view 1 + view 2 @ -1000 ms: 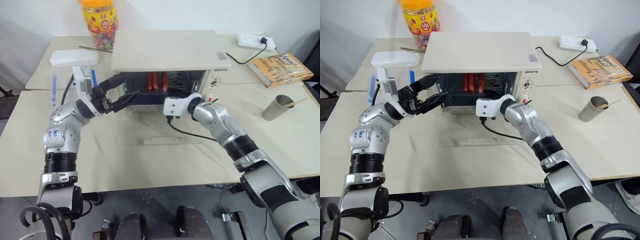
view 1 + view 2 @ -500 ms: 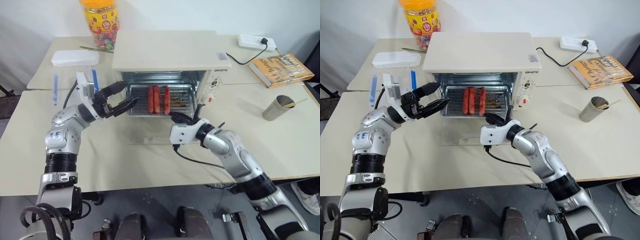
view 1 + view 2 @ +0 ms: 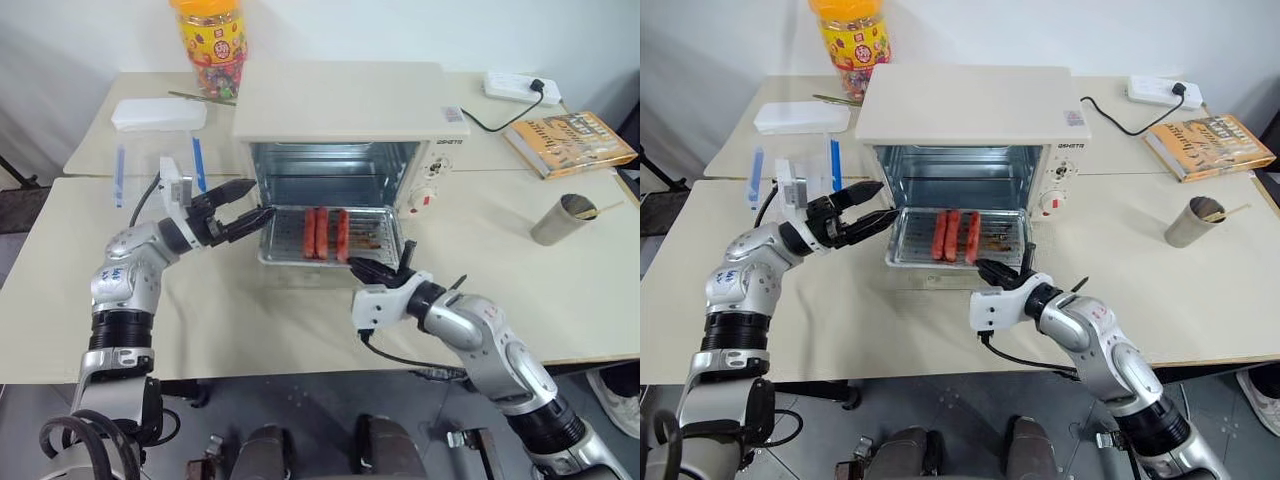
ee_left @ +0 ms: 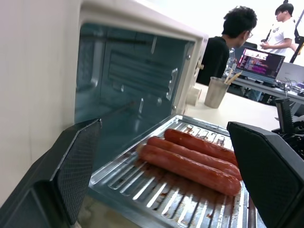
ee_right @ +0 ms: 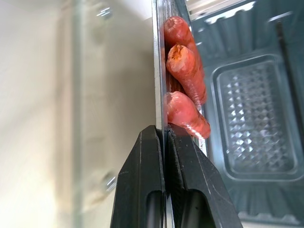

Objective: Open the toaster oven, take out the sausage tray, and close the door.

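I can see the sausage tray over the open door, so I should take the tray's loose end [image 3: 268, 244] with my left gripper and carry it out of the way before my right gripper shuts the door.
The cream toaster oven [image 3: 345, 100] stands at the back of the table with its cavity open. Its glass door [image 5: 90, 109] lies flat in front of it. The silver sausage tray [image 3: 285, 235], holding three reddish sausages [image 3: 327, 232], rests over the door, pulled mostly out of the cavity. My right gripper [image 3: 372, 268] is shut on the tray's front rim, and the right wrist view shows its fingers [image 5: 142, 161] pinching the thin metal edge. My left gripper [image 3: 245, 213] is open beside the tray's left end, its fingers [image 4: 76, 161] apart with nothing between them.
Behind the oven on the left stands a candy jar [image 3: 210, 45], with a white-lidded box [image 3: 158, 114] further left. A power strip [image 3: 522, 88], a book [image 3: 570, 140] and a metal cup [image 3: 562, 218] sit to the right. Two people [image 4: 223, 42] work at desks in the background.
My right gripper has drawn back toward the table's front, pulling the sausage tray out of the oven over the lowered door. The left gripper sank a little, still open.
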